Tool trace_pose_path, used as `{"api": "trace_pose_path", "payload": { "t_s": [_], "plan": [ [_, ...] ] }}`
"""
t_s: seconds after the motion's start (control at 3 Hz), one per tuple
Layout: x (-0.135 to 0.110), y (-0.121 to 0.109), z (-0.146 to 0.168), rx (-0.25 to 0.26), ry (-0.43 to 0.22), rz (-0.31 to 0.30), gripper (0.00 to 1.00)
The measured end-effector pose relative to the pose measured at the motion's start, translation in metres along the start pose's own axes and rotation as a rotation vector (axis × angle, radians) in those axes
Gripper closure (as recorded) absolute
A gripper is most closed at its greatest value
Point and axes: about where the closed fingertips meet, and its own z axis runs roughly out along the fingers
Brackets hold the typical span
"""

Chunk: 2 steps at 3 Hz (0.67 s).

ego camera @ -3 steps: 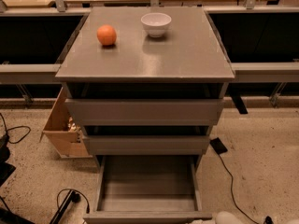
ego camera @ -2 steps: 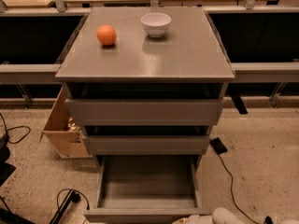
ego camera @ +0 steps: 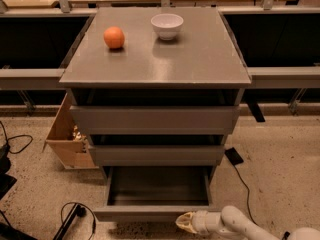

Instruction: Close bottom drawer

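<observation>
The robot's gripper is at the bottom drawer's front strip [ego camera: 150,214] and the bottom drawer is empty, so the gripper keeps pushing until the front strip closes under the middle drawer [ego camera: 157,167].
The bottom drawer [ego camera: 155,213] of the grey cabinet [ego camera: 156,49] is pulled out; its flat grey front strip lies low in the view and its shallow box interior [ego camera: 158,185] holds nothing. The middle drawer [ego camera: 156,154] and the top drawer [ego camera: 154,120] above it are shut. My gripper [ego camera: 184,223], pale with a white arm behind it, comes in from the lower right and sits just in front of the bottom drawer's front strip, right of its centre.
An orange [ego camera: 114,37] and a white bowl [ego camera: 167,25] sit on the cabinet top. An open cardboard box [ego camera: 66,139] stands on the floor at the cabinet's left. Black cables [ego camera: 75,214] lie on the speckled floor at left and right.
My gripper and arm have come further into view from the lower right, moving left along the bottom drawer's front. The drawer has slid partway in.
</observation>
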Motion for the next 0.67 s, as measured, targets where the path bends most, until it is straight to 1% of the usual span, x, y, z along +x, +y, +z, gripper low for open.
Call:
{"api": "trace_pose_path", "payload": {
  "t_s": [0.33,0.67],
  "plan": [
    [-0.004,-0.023,0.003,0.022,0.003,0.001,1.00],
    [0.000,-0.071,0.005,0.063,0.032,0.019,1.00]
  ]
}}
